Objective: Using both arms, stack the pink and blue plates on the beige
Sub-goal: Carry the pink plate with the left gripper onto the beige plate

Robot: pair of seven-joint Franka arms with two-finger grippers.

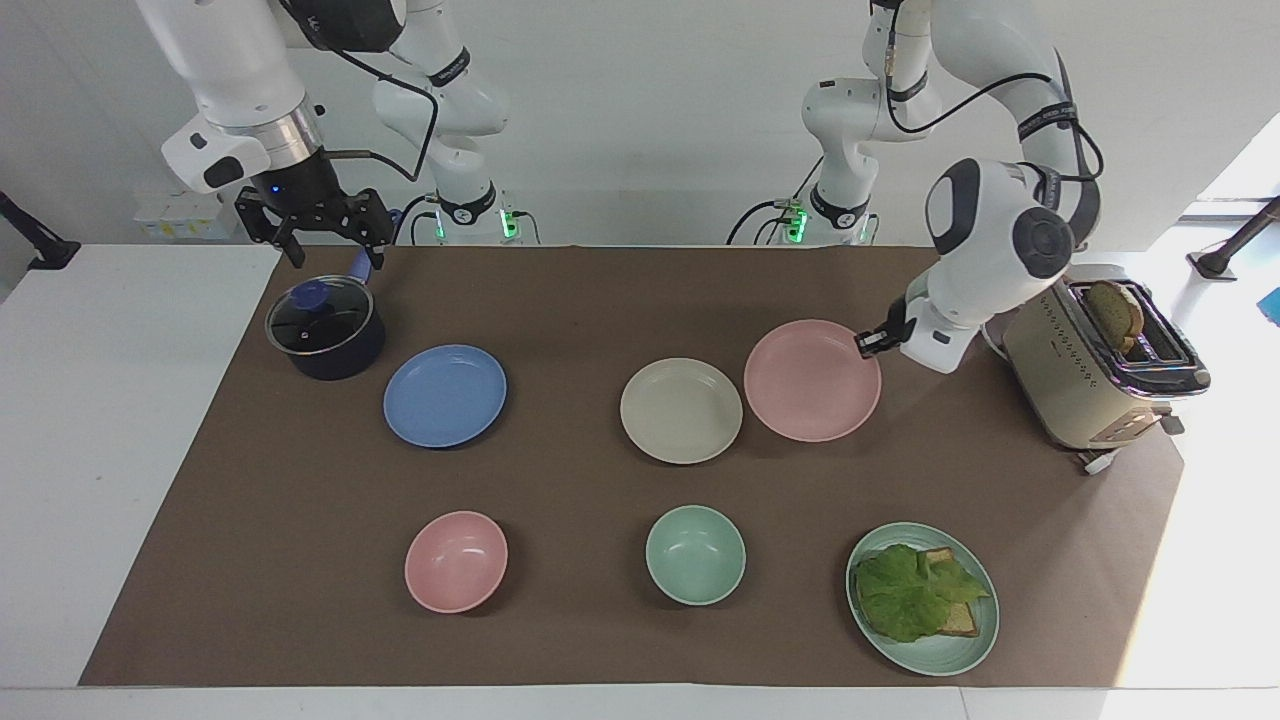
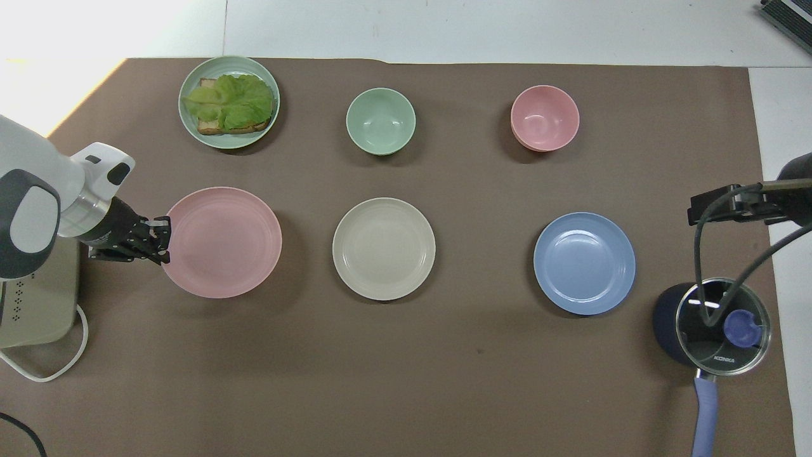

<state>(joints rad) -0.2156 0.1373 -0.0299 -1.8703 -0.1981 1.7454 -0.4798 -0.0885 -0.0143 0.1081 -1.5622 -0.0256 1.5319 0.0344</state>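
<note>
The blue plate (image 2: pixel 584 263) looks just as wide as the beige plate (image 2: pixel 384 249), so I expect it to nearly hide the stack when I lower it there.
My left gripper (image 1: pixel 866 343) (image 2: pixel 162 239) is shut on the rim of the pink plate (image 1: pixel 810 380) (image 2: pixel 222 242) and holds it lifted off the mat, beside the beige plate (image 1: pixel 681 410) (image 2: pixel 384 248). The beige plate lies at the middle of the mat. The blue plate (image 1: pixel 445 395) (image 2: pixel 584 263) lies flat toward the right arm's end. My right gripper (image 1: pixel 316 228) hangs open above the pot (image 1: pixel 325 328) (image 2: pixel 713 323), and the right arm waits there.
A cream toaster (image 1: pixel 1100 370) (image 2: pixel 35 304) with bread stands at the left arm's end. A pink bowl (image 1: pixel 456 561) (image 2: pixel 544 118), a green bowl (image 1: pixel 695 554) (image 2: pixel 380 120) and a green plate with lettuce toast (image 1: pixel 922 597) (image 2: pixel 229 101) lie farthest from the robots.
</note>
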